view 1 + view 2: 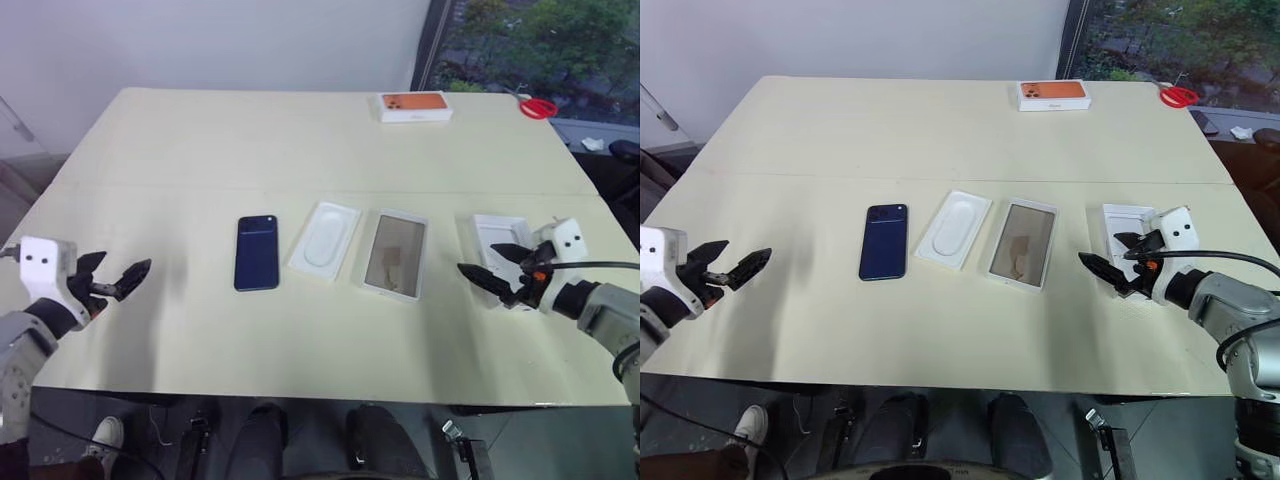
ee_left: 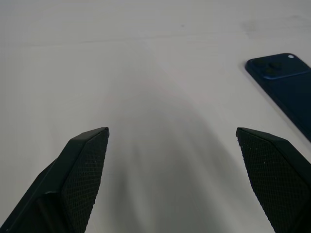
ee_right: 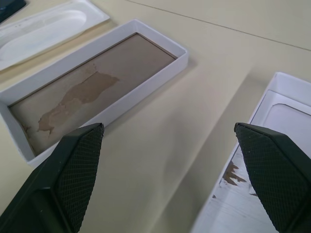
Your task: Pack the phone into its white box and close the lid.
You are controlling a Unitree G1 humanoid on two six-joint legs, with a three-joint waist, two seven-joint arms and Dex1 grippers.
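I am about to push in the insert (image 1: 325, 240). Its outline matches the box's open inside, so the insert will sink below the box's rim when I push it in.
The dark navy phone (image 1: 256, 252) lies flat, back up, left of the table's centre. The shallow white box (image 1: 394, 254) with a brownish floor lies open right of centre. The lid (image 1: 492, 235) rests further right, inner face up with a moulded panel and torn brown patches, partly behind my right gripper (image 1: 478, 257). That gripper hovers open and empty above the table between box and lid. In the right wrist view the box (image 3: 97, 92) and the lid (image 3: 286, 121) sit on either side of its fingers. My left gripper (image 1: 127, 261) hangs open and empty well left of the phone (image 2: 286, 82).
A white moulded insert (image 1: 324, 240) with an oval recess lies between phone and box. A white box with an orange top (image 1: 413, 106) and red scissors (image 1: 537, 106) sit at the table's far right edge. The cream table (image 1: 250, 140) has a seam across its middle.
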